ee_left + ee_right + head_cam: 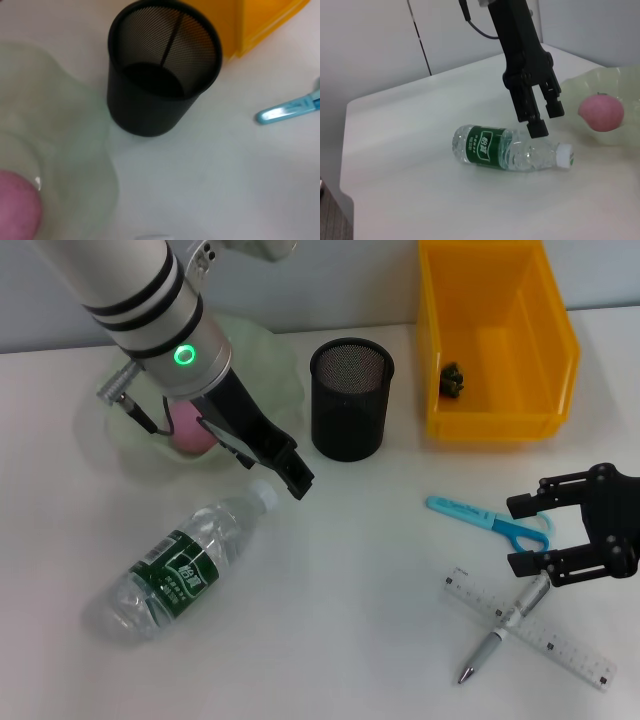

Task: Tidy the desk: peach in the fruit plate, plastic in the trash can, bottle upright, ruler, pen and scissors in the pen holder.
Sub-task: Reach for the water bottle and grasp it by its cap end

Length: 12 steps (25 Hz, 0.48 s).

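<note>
The left gripper's open fingers are set across the bottle's narrow neck, so the robot should keep lowering this gripper until the fingers are on both sides of the cap end, and then close it.
The pink peach lies in the pale green fruit plate. My left gripper is open and empty, just off the plate's rim, above the cap end of the clear bottle, which lies on its side. The right wrist view shows the left gripper, the bottle and the peach. My right gripper is open, held in the air above the blue scissors. The pen lies across the ruler. The black mesh pen holder is empty.
The yellow bin stands at the back right with a small dark piece inside. The left wrist view shows the pen holder, the plate, the peach and the scissors.
</note>
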{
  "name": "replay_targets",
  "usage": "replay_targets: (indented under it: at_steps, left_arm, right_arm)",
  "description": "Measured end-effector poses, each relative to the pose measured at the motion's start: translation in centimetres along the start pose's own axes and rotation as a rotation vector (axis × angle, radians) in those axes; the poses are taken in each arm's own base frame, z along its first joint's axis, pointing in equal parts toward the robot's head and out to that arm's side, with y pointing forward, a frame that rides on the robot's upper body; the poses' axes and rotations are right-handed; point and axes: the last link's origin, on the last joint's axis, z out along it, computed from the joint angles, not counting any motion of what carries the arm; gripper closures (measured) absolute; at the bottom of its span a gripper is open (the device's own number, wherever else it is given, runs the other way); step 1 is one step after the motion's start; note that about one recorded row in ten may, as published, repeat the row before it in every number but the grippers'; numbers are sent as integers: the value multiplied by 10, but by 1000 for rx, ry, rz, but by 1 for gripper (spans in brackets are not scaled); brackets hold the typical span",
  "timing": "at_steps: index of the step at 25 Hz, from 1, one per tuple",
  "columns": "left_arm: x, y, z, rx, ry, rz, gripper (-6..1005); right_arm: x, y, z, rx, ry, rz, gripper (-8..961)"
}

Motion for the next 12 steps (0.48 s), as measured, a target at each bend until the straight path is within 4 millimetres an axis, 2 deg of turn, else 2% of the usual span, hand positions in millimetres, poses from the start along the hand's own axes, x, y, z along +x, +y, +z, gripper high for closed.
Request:
replay_targets:
  at_steps: [12]
  left_arm:
    - [-5,-9,16,39,-9,-6,215]
  right_arm:
    - [-1,1,1,-2,3,-3,243]
